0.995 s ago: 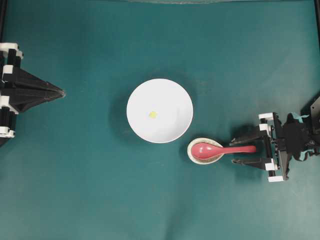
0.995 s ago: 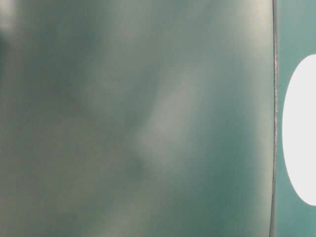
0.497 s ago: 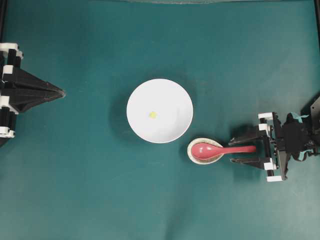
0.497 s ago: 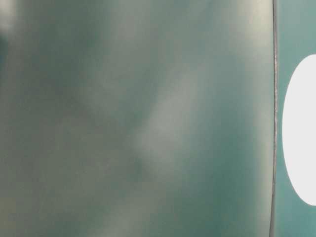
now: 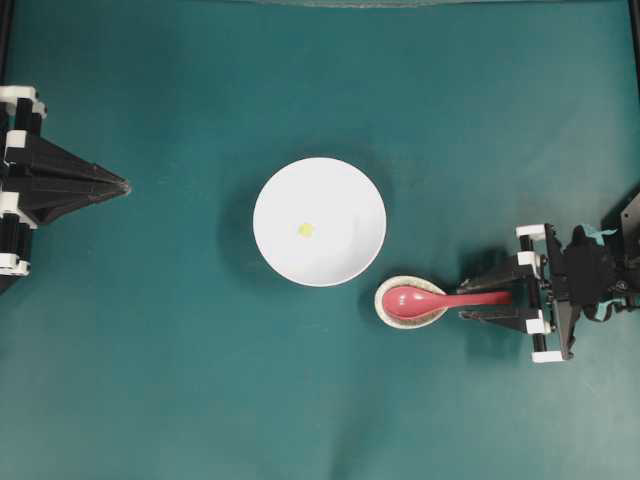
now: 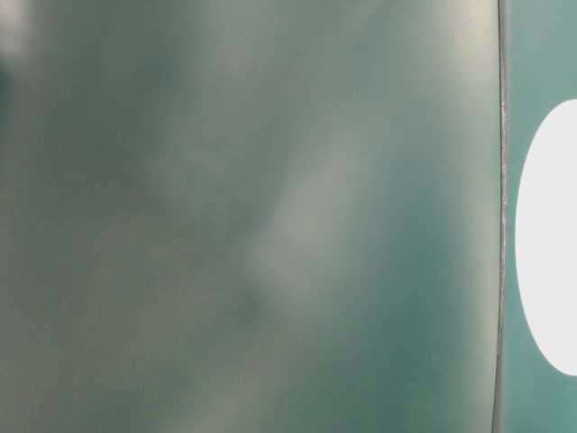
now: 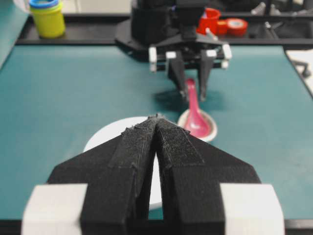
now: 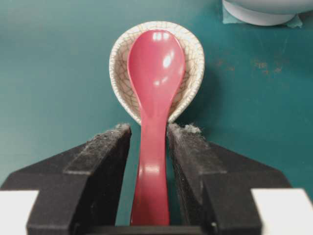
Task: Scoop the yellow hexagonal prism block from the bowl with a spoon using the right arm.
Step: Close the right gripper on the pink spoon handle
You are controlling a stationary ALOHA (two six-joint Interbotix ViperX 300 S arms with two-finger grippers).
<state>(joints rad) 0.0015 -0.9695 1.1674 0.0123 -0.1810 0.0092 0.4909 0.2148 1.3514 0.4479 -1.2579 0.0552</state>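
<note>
The yellow block (image 5: 305, 230) is resting on the white bowl's smooth bottom (image 5: 328, 234). The block will slide forward to the bowl's side when I push the spoon.
A tiny yellow hexagonal prism block (image 5: 305, 229) lies inside the white bowl (image 5: 340, 190) at the table's middle. The red-pink spoon (image 5: 420, 299) rests with its head in a speckled beige spoon rest (image 5: 385, 311), handle pointing right. My right gripper (image 5: 467, 301) straddles that handle. In the right wrist view its fingers (image 8: 105, 147) flank the spoon (image 8: 155, 63) with narrow gaps on both sides, so it is open. My left gripper (image 5: 125, 186) sits at the far left, shut and empty, tips touching (image 7: 157, 117).
The spoon rest (image 8: 195, 54) stands just right of and below the bowl's foot (image 8: 259, 12). Beyond the far table edge are a yellow jar with a blue lid (image 7: 48, 17), a red cup (image 7: 210, 19) and a tape roll (image 7: 236, 24).
My right gripper's fingers have drawn slightly closer together around the spoon handle. The spoon, bowl, block and left arm have not moved.
</note>
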